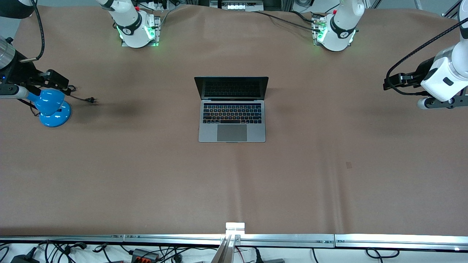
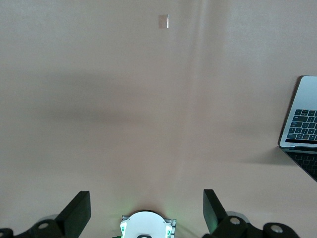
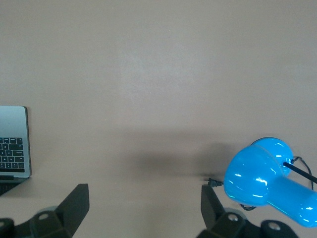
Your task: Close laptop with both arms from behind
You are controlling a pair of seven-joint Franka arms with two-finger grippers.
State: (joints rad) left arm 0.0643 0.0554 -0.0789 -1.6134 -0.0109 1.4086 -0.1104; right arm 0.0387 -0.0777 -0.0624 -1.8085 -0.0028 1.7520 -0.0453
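Note:
A hinge runs behind the keyboard. The dark screen should swing down flat when I push from behind, and the laptop's base should stay in place.
The silver-grey laptop lies open in the middle of the table, its dark screen upright and facing the front camera. My left gripper hangs in the air over the left arm's end of the table, well away from the laptop. Its fingers are spread wide and hold nothing, and one edge of the laptop shows in the left wrist view. My right gripper hangs over the right arm's end, above the blue lamp. It is open and empty, and a corner of the laptop shows in its view.
A blue desk lamp stands at the right arm's end, its black plug lying on the brown table cover. The lamp also shows in the right wrist view. A small tape mark lies toward the left arm's end.

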